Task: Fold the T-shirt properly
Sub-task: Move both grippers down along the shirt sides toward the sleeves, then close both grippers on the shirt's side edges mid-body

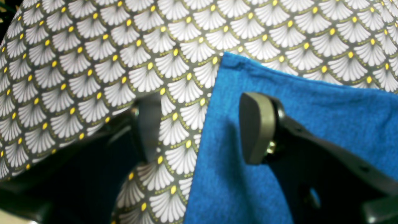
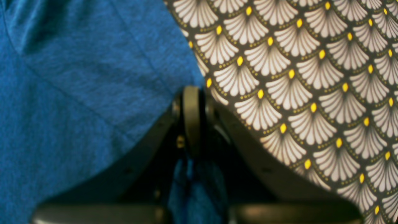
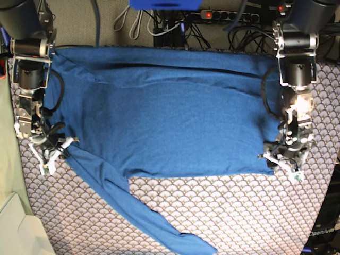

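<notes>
I should move my left gripper inward and pinch the T-shirt's lower corner (image 3: 271,170) before lifting, because the gripper straddles the T-shirt's side edge (image 1: 203,128) with one finger off the T-shirt.
The blue T-shirt (image 3: 159,117) lies spread wide on the scallop-patterned table cover (image 3: 239,212), with one long sleeve (image 3: 149,218) trailing toward the front edge. My right gripper (image 3: 50,151) is at the shirt's left side. In the right wrist view it (image 2: 191,118) is shut, with blue cloth (image 2: 194,183) pinched between its fingers at the shirt's edge (image 2: 93,93). My left gripper (image 3: 284,159) is at the shirt's lower right corner. In the left wrist view it (image 1: 202,127) is open and straddles the shirt's edge (image 1: 248,77), one pad (image 1: 258,127) over the cloth.
Cables and a power strip (image 3: 212,13) lie behind the table. A pale board (image 3: 16,223) stands at the left front. The patterned cover also shows in both wrist views (image 1: 93,62) (image 2: 311,93).
</notes>
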